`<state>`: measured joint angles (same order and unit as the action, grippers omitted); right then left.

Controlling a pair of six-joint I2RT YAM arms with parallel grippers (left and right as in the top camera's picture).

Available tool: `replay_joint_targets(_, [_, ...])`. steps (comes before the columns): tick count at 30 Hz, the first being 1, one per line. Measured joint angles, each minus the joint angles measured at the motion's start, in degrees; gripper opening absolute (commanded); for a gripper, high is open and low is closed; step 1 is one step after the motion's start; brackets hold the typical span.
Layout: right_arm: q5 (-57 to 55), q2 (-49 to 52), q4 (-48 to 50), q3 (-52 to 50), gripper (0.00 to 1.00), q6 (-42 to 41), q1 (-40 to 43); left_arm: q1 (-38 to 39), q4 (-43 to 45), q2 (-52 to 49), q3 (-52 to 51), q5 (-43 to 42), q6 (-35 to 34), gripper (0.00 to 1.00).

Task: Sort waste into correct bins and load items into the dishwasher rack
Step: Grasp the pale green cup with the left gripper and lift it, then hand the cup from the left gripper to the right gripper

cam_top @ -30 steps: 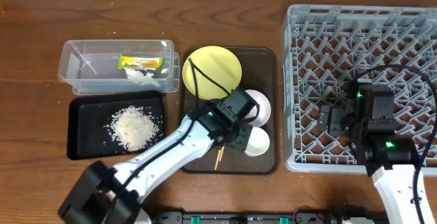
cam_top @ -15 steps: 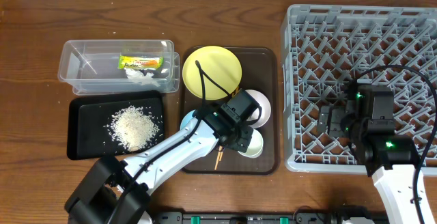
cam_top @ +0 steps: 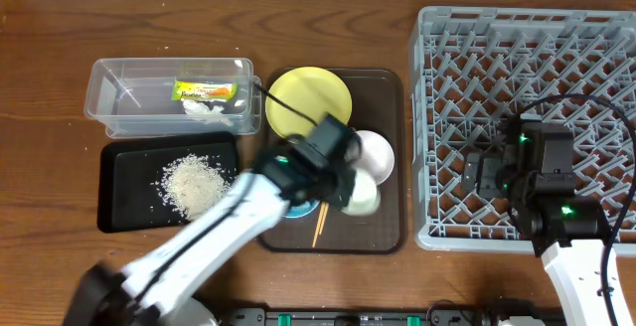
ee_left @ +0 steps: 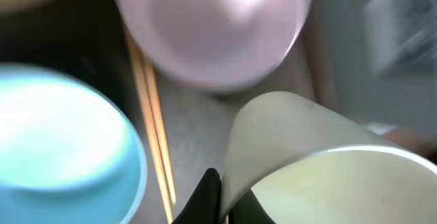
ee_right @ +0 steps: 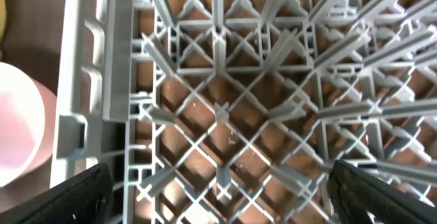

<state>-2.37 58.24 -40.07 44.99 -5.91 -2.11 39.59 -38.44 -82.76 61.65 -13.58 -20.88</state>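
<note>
The cup is held in my left gripper over the brown serving tray, away from the grey dishwasher rack, so next I lift the cup over to my open right gripper (cam_top: 485,174).
My left gripper (cam_top: 348,187) is shut on the rim of the small pale green-white cup (cam_top: 363,197), one finger inside and one outside (ee_left: 224,195); the cup (ee_left: 314,169) is tilted over the brown serving tray. The white bowl (cam_top: 376,153) (ee_left: 212,26), the light blue bowl (cam_top: 296,209) (ee_left: 61,135), the two chopsticks (cam_top: 319,227) (ee_left: 153,135) and the yellow plate (cam_top: 306,99) lie on that tray. My right gripper (cam_top: 484,175) (ee_right: 232,197) is open and empty over the grey dishwasher rack (cam_top: 527,38) (ee_right: 218,67).
The clear tub (cam_top: 119,102) holds the snack wrapper (cam_top: 204,90) and the white tissue (cam_top: 209,109). The black tray (cam_top: 124,217) holds the rice (cam_top: 196,185). The brown serving tray (cam_top: 390,229) lies between the bins and the rack.
My left arm has swung up and left and is blurred with motion. The cup has shifted slightly up-left with the gripper. The right arm has not moved.
</note>
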Motion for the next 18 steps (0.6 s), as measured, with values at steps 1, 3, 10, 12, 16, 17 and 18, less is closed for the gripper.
replay_joint_targets(1, [-0.02,0.0,0.72,0.0,0.99,0.0,0.0,-1.9,1.4,2.05,1.14,-0.42,0.02,0.06])
replay_joint_targets(3, [0.0,0.0,2.47,0.0,0.99,0.0,0.0,-5.25,4.35,4.74,2.58,-1.44,0.13,0.06])
replay_joint_targets(10, [2.6,0.0,9.55,0.02,0.99,-0.04,0.0,-16.02,16.0,2.21,3.52,-14.16,-0.57,0.06])
replay_joint_targets(12, [4.28,0.0,11.1,0.04,0.99,-0.04,0.0,-17.35,20.79,-1.51,3.54,-19.89,-1.51,0.06])
replay_joint_targets(16, [8.9,0.0,12.68,0.07,0.99,-0.07,0.07,-18.21,29.55,-8.66,3.52,-30.36,-3.91,0.06])
replay_joint_targets(17, [10.12,0.02,12.92,0.07,0.99,-0.07,0.17,-18.21,31.41,-9.99,3.52,-32.65,-4.72,0.06])
replay_joint_targets(18, [11.65,0.02,13.2,0.07,0.99,-0.11,0.39,-18.16,32.89,-11.13,3.52,-34.88,-5.22,0.06])
